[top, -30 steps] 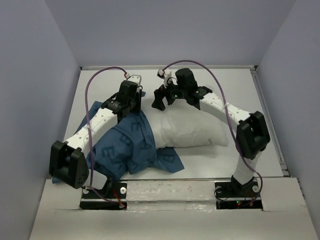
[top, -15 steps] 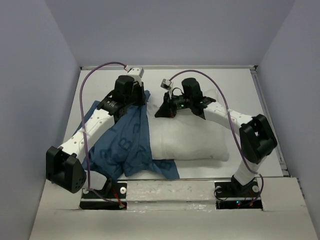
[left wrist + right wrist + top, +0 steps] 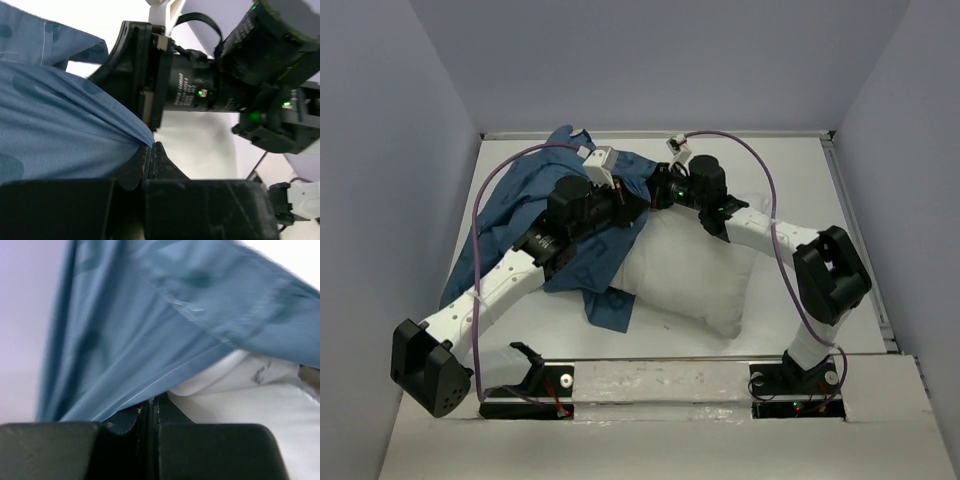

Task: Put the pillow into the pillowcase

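Observation:
The robot's grippers are crowded together at the far part of the pillowcase hem (image 3: pixel 642 188), so its left gripper should open and take the hem (image 3: pixel 613 282) by the front flap.
The white pillow (image 3: pixel 695 270) lies slantwise in the middle of the table, its near corner towards the front. The dark blue pillowcase (image 3: pixel 525 205) is drawn up over the pillow's far left end and trails to the back left, with a flap (image 3: pixel 610 305) hanging at the front. My left gripper (image 3: pixel 638 203) and right gripper (image 3: pixel 658 192) meet nose to nose above that end. The left wrist view has my left gripper (image 3: pixel 150 146) shut on the pillowcase (image 3: pixel 60 130). My right gripper (image 3: pixel 152 401) is shut on the pillowcase hem (image 3: pixel 150 340), right against the pillow (image 3: pixel 250 405).
Grey walls close in the white table (image 3: pixel 800 180) on the left, back and right. A raised ledge (image 3: pixel 660 380) with both arm bases runs along the front. Purple cables loop above each arm. The right arm's wrist (image 3: pixel 200 92) fills the left wrist view.
Both grippers shut on the pillowcase edge and came together. The pillowcase has been pulled from the front left up and towards the back, and the pillow has swung to a slant.

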{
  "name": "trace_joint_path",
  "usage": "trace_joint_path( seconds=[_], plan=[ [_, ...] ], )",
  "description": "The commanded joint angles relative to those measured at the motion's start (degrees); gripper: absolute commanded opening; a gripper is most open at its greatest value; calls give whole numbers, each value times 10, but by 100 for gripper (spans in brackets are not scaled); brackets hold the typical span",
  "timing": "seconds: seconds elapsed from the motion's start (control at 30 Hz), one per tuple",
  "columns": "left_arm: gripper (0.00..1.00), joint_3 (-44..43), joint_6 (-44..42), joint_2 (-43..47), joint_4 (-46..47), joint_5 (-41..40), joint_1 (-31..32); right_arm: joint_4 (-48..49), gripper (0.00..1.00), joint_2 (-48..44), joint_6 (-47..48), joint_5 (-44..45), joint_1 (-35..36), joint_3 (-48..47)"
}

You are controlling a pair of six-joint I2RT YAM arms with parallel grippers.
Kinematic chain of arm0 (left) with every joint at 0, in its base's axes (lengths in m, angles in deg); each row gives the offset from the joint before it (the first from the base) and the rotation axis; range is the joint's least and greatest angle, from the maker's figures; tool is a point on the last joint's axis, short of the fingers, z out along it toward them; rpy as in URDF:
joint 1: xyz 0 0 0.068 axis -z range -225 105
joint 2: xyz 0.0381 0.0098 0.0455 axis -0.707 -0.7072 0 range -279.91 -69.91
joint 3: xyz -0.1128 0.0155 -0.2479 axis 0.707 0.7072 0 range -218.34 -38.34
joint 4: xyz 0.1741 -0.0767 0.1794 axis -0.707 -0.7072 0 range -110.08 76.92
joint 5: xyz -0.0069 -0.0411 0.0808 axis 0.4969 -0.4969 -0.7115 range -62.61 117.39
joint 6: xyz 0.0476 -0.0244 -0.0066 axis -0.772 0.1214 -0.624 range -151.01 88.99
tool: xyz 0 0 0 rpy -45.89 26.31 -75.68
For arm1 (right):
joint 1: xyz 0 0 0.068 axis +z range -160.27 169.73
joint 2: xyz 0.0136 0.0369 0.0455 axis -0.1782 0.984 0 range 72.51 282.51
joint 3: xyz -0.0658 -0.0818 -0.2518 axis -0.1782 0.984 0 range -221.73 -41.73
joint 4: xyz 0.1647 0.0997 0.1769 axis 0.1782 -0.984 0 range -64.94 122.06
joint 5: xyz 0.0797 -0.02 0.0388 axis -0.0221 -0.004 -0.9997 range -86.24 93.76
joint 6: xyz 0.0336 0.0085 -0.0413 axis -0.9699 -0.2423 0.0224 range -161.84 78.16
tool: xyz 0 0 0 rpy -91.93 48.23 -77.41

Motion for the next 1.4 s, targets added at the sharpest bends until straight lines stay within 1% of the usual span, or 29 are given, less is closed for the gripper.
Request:
trace_joint_path(
  seconds=[0.0, 0.1, 0.17, 0.3, 0.33, 0.37, 0.43, 0.47, 0.53, 0.57, 0.63, 0.67, 0.7, 0.73, 0.83, 0.87, 0.9, 0.93, 0.97, 1.0, 1.1, 1.13, 1.17, 1.2, 1.23, 1.27, 1.3, 1.33, 1.37],
  plan=[
    [0, 3, 84, 40, 110, 124, 35, 203, 0, 15, -122, 151, -19, -13],
    [0, -8, 97, 30, 119, 139, 43, 184, 0, 45, -137, 156, -19, -32],
    [0, -22, 92, 19, 112, 136, 46, 187, 0, 39, -141, 147, -19, -24],
    [0, -59, 51, -3, 64, 113, 47, 203, 0, -62, -139, 231, -13, 95],
    [0, -63, 51, -22, 62, 115, 48, 202, 0, -105, -138, 270, -13, 108],
    [0, -66, 52, -33, 62, 115, 51, 194, 0, -126, -134, 270, -13, 118],
    [0, -79, 23, -50, 37, 69, 78, 168, 0, -166, -130, 319, -13, 132],
    [0, -89, 6, -64, 4, -9, 95, 152, 0, -202, -125, 351, -13, 134],
    [0, -96, -14, -89, -16, -50, 122, 108, 0, -234, -113, 378, -19, 139],
    [0, -99, -13, -98, -19, -43, 127, 90, 0, -253, -99, 402, -19, 137],
    [0, -118, -18, -116, -19, -28, 142, 44, 0, -255, -90, 425, -32, 130],
    [0, -144, -32, -138, -34, -29, 164, 36, 0, -237, -99, 432, -57, 130],
    [0, -159, -42, -150, -47, -30, 174, 36, 0, -218, -109, 420, -57, 130],
    [0, -169, -51, -168, -55, -34, 183, 30, 0, -197, -118, 404, -86, 127],
    [0, -180, -65, -174, -76, -56, 200, 20, 0, -135, -142, 384, -107, 113],
    [2, -177, -65, -165, -82, -87, 199, 20, 0, -129, -145, 382, -108, 116],
    [14, -167, -69, -158, -84, -102, 199, 21, 0, -122, -151, 386, -108, 121],
    [19, -161, -72, -150, -88, -122, 198, 21, 0, -122, -150, 389, -108, 123],
    [27, -156, -74, -132, -104, -171, 199, 21, 0, -110, -148, 394, -108, 119],
    [53, -146, -77, -123, -114, -192, 199, 20, 0, -103, -147, 393, -108, 117],
    [84, -110, -68, -53, -141, -255, 199, 20, 0, -86, -148, 388, -113, 114],
    [87, -96, -60, -36, -149, -291, 199, 21, 0, -84, -148, 382, -113, 114],
    [90, -80, -50, -16, -149, -291, 198, 21, 0, -84, -147, 379, -113, 114],
    [91, -43, -39, 2, -161, -332, 197, 21, 0, -81, -128, 370, -118, 112],
    [93, -22, -13, 22, -166, -346, 185, 14, 0, -79, -117, 362, -118, 104],
    [93, 3, 3, 60, -176, -354, 173, 9, 4, -81, -108, 353, -118, 103],
    [93, 54, 21, 79, -179, -351, 159, 3, 12, -91, -85, 346, -118, 103],
    [92, 82, 36, 116, -180, -346, 143, -7, 18, -97, -73, 339, -124, 101],
    [91, 111, 66, 136, -180, -339, 115, -18, 27, -105, -59, 330, -124, 94]
  ],
)
